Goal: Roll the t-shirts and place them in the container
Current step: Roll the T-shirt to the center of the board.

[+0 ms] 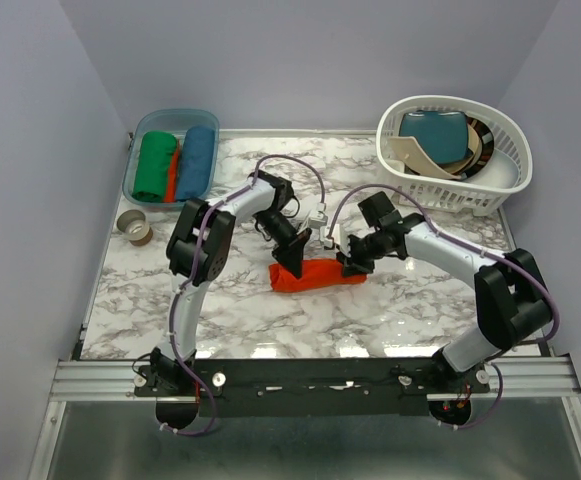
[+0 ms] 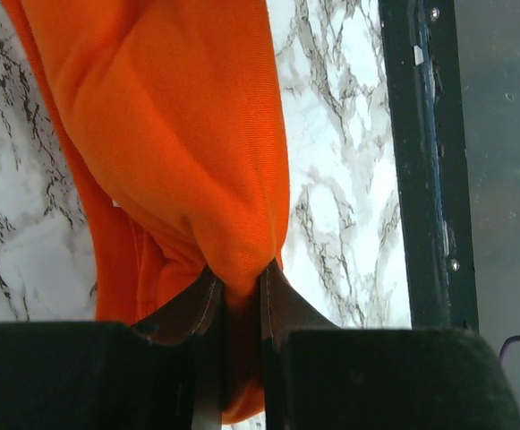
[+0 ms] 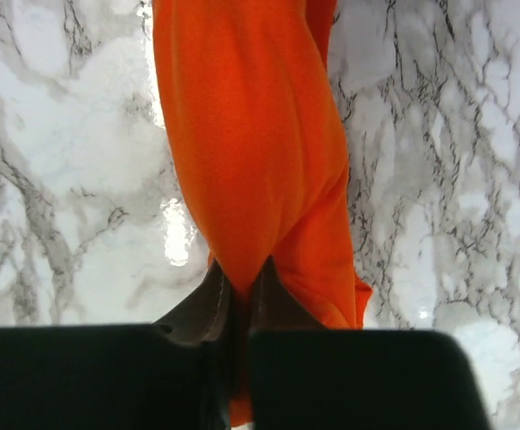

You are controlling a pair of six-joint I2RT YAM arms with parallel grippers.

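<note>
My grippers are at both ends of the orange roll. My left gripper should take hold of the roll's middle from the roll's near side before it carries the roll to the bin.
An orange-red t-shirt, rolled into a short log, lies on the marble table between the two arms. My left gripper is at the roll's left end, shut on a fold of the orange fabric. At the roll's right end my right gripper is shut on the cloth too, and the orange t-shirt bunches between its jaws. Rolled t-shirts in green, red and blue lie side by side in the clear blue bin at the back left.
A white laundry basket holding teal and tan items stands at the back right. A metal cup sits near the table's left edge. The black and silver rail runs along the near edge.
</note>
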